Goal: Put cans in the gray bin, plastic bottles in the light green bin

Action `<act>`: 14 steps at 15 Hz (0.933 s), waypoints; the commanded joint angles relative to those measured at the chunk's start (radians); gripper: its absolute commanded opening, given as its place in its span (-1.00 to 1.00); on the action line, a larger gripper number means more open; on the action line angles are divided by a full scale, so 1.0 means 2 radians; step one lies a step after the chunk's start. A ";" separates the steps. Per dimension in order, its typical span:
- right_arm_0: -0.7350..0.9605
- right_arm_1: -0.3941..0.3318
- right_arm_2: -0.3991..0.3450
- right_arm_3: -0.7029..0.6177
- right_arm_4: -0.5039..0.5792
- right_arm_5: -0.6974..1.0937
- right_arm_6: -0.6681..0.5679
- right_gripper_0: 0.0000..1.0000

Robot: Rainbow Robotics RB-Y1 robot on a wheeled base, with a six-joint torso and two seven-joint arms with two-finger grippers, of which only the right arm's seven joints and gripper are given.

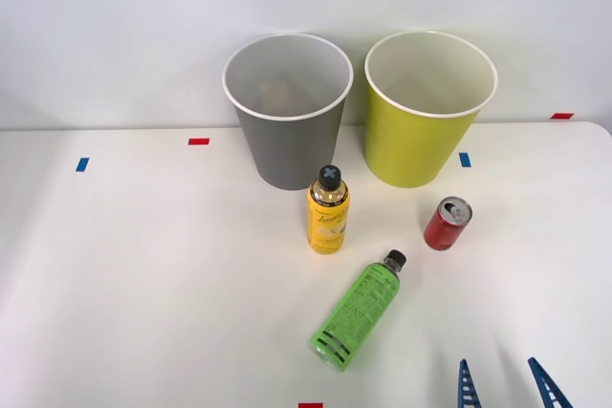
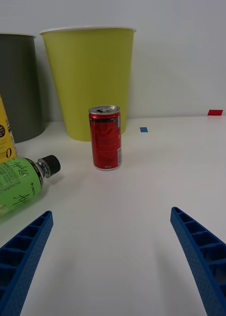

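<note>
The red can (image 1: 448, 224) will drop out of sight when I let go of it inside the bin, because the gray bin's tall front side (image 1: 292, 148) hides part of the bin's bottom.
A short red can (image 1: 447, 224) (image 2: 105, 138) stands upright on the white table, in front of the light green bin (image 1: 429, 109) (image 2: 89, 81). The gray bin (image 1: 288, 110) (image 2: 14, 86) stands to that bin's left. A stout yellow bottle (image 1: 328, 210) (image 2: 1, 131) with a black cap stands upright before the gray bin. A slim bright-green bottle (image 1: 359, 311) (image 2: 16, 183) lies on its side, cap toward the can. My right gripper (image 1: 507, 391) (image 2: 113, 261) hovers open near the table's front edge, well short of the can, with nothing between its blue fingers (image 2: 202, 259).
Small blue and red tape marks (image 1: 198, 141) dot the white table (image 1: 143, 274). A pale wall rises right behind the two bins. Some pale thing lies at the bottom of the gray bin.
</note>
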 commanded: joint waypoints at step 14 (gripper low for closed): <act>0.000 0.000 0.000 0.000 0.000 0.000 0.000 0.64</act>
